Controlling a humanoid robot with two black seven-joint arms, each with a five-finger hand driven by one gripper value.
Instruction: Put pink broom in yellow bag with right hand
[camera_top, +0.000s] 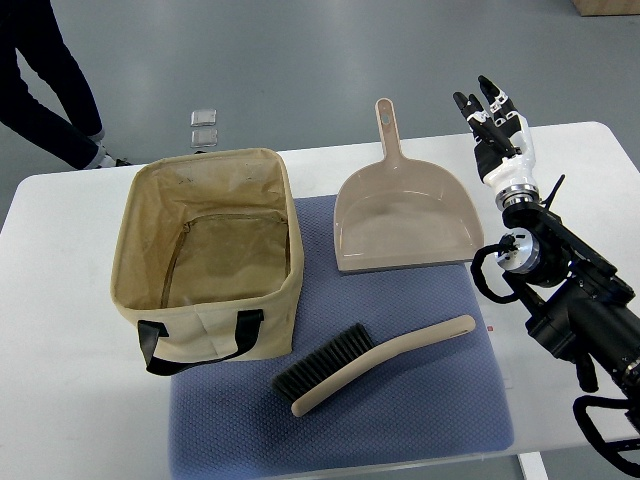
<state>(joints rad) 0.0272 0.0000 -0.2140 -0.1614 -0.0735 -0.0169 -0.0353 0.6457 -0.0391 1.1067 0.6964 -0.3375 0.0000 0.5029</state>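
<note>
The pink broom (382, 358) looks longer than the yellow bag's bottom (230, 258). So the broom's handle will tilt and stick out past the bag's rim when I lower the broom in.
The pink broom (368, 362), a hand brush with black bristles at its left end, lies flat on the blue mat (430, 400), its handle pointing up-right. The yellow bag (205, 255), an open fabric box with black handles, stands on the table's left part, empty inside. My right hand (493, 115) is raised over the table's far right, fingers spread and holding nothing, well up and to the right of the broom. My left arm is out of view.
A pink dustpan (400, 205) lies at the mat's far edge between bag and right hand. The white table (60, 330) ends near the right arm. A person's legs (50, 80) stand at top left. A small clear object (204, 127) lies on the floor beyond the table.
</note>
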